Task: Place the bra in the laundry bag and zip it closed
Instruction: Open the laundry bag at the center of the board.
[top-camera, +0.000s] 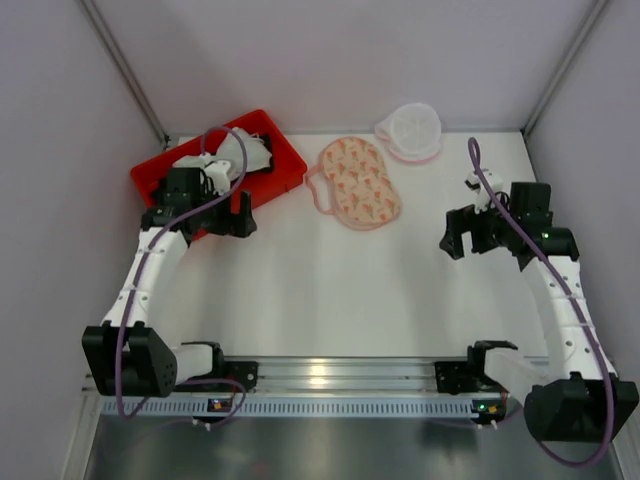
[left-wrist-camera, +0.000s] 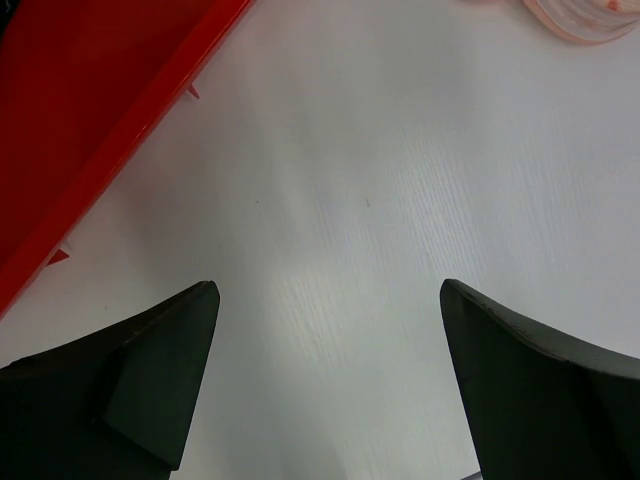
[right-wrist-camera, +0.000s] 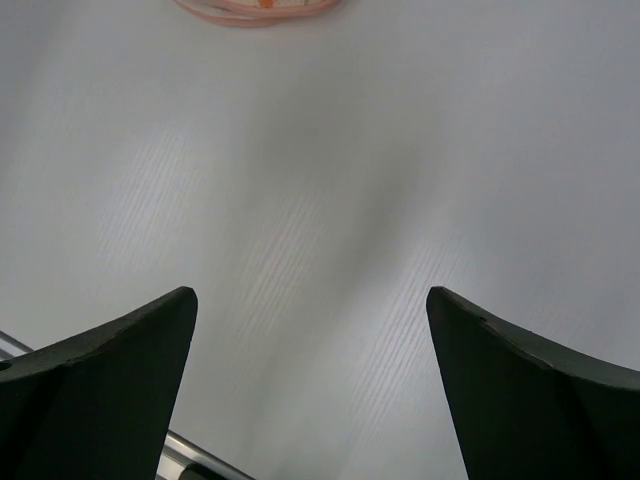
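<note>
I should move my right gripper to the peach patterned fabric piece next and close beside its strap (top-camera: 326, 208), because the fabric piece's near edge (top-camera: 342, 215) is flat and clear of the red tray.
The laundry bag (top-camera: 410, 132), a small round white mesh pouch with pink edging, lies at the back of the table, right of centre. White cloth and dark patches show in the red tray behind my left arm. My left gripper (top-camera: 225, 222) (left-wrist-camera: 328, 285) hangs open over bare table beside the tray's near corner, holding nothing. My right gripper (top-camera: 465, 240) (right-wrist-camera: 310, 292) is open and empty over bare table at the right, well in front of the bag.
A red tray (top-camera: 285, 168) (left-wrist-camera: 90, 110) stands at the back left with a white item (top-camera: 247, 152) in it. A peach patterned oval fabric piece (top-camera: 360, 182) (left-wrist-camera: 580, 22) (right-wrist-camera: 250, 10) lies between tray and bag. Grey walls enclose three sides. A metal rail (top-camera: 330, 375) runs along the near edge.
</note>
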